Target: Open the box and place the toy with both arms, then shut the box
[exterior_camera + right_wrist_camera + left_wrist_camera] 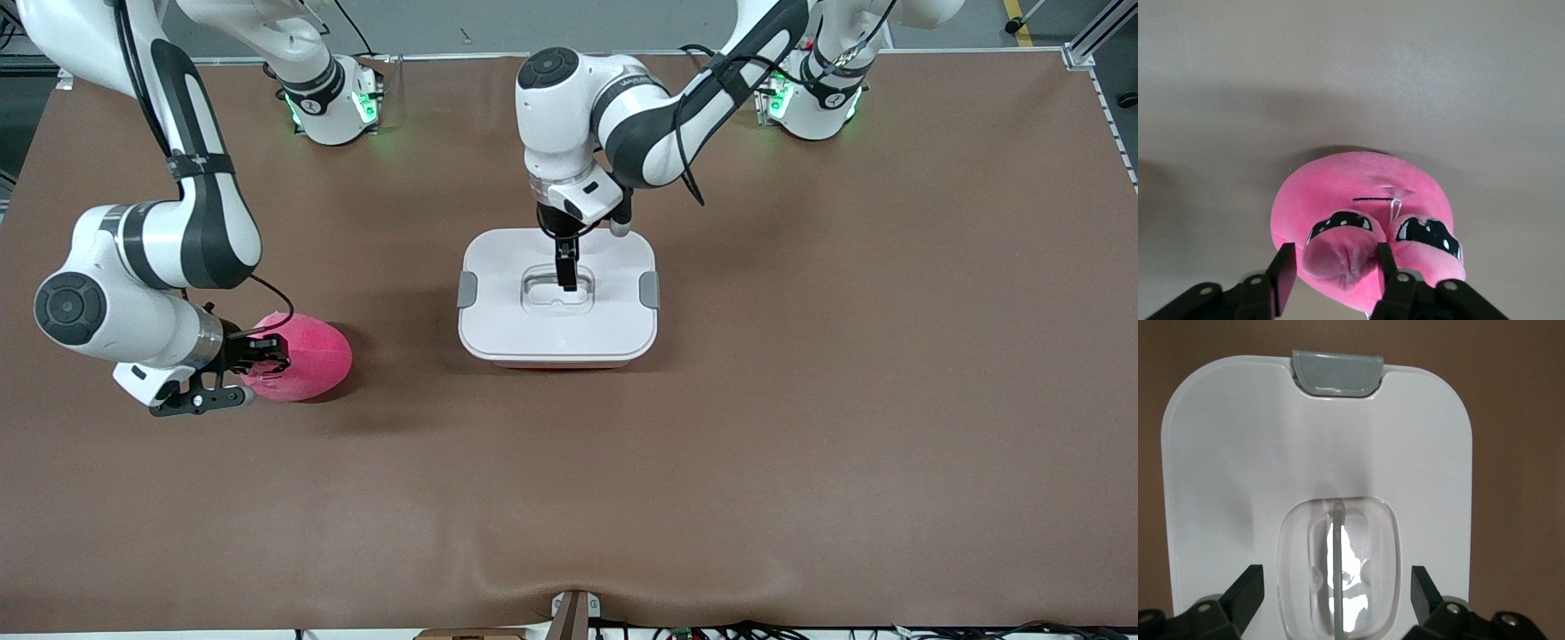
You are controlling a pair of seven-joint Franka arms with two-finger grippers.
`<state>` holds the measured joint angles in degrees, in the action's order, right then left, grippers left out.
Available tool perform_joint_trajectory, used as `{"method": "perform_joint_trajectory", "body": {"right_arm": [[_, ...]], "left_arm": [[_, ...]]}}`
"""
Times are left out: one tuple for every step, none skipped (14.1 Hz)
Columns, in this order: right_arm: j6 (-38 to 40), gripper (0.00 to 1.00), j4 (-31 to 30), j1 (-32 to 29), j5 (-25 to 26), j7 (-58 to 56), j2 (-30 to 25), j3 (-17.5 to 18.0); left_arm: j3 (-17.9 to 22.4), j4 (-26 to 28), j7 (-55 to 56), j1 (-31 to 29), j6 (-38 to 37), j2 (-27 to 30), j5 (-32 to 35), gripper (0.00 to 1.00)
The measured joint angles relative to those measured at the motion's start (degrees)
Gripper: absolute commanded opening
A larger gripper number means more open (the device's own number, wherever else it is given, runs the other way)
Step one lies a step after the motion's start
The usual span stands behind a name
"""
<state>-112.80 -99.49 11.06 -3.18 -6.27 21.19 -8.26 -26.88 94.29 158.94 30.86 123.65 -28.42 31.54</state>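
Observation:
The white lid [507, 318] is on top of the box, so next my left gripper lifts it by the lid's handle bar [1337, 570] and holds it to the side while my right gripper places the toy.
The box [507, 316] stands mid-table with its white lid [1238, 453] on and a grey clip [467, 290] at each end. My left gripper [566, 274] reaches down onto the lid's clear recessed handle [1336, 540]. It is open, and its fingers stand either side of the handle bar without touching it. The pink plush toy [307, 356] lies on the table toward the right arm's end. My right gripper [1335, 267] is low beside it and open, its fingers straddling a pink lobe of the toy [1351, 187] below the eyes. One finger touches the lobe; the other stands a little off it.
A brown mat [800, 400] covers the whole table. Both green-lit arm bases [333, 102] stand at the edge farthest from the front camera. A small bracket [573, 613] sits at the nearest edge.

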Motion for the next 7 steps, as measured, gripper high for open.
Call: {"method": "perform_joint_trajectory", "body": {"right_arm": [[0.1, 0.46, 0.0, 0.0, 0.0, 0.0, 0.0, 0.0], [0.1, 0.23, 0.0, 0.0, 0.0, 0.0, 0.0, 0.0], [0.2, 0.11, 0.0, 0.0, 0.0, 0.0, 0.0, 0.0], [0.4, 0.01, 0.0, 0.0, 0.0, 0.0, 0.0, 0.0], [0.6, 0.00, 0.1, 0.0, 0.0, 0.0, 0.0, 0.0], [0.6, 0.00, 0.1, 0.0, 0.0, 0.0, -0.2, 0.0], [0.7, 0.00, 0.2, 0.0, 0.0, 0.0, -0.4, 0.0]], "left_arm": [[0.0, -0.1, 0.1, 0.0, 0.3, -0.5, 0.6, 0.90], [0.0, -0.2, 0.2, 0.0, 0.6, -0.9, 1.0, 0.87], [0.0, -0.5, 0.2, 0.1, 0.9, -1.3, 1.2, 0.85], [0.0, -0.8, 0.2, 0.1, 1.0, -1.6, 1.2, 0.83], [0.0, -1.0, 0.2, 0.2, 1.1, -1.8, 1.2, 0.80], [0.0, -1.2, 0.2, 0.3, 1.4, -1.9, 1.2, 0.71], [0.0, -1.2, 0.3, 0.4, 1.8, -2.0, 1.2, 0.67]]}}
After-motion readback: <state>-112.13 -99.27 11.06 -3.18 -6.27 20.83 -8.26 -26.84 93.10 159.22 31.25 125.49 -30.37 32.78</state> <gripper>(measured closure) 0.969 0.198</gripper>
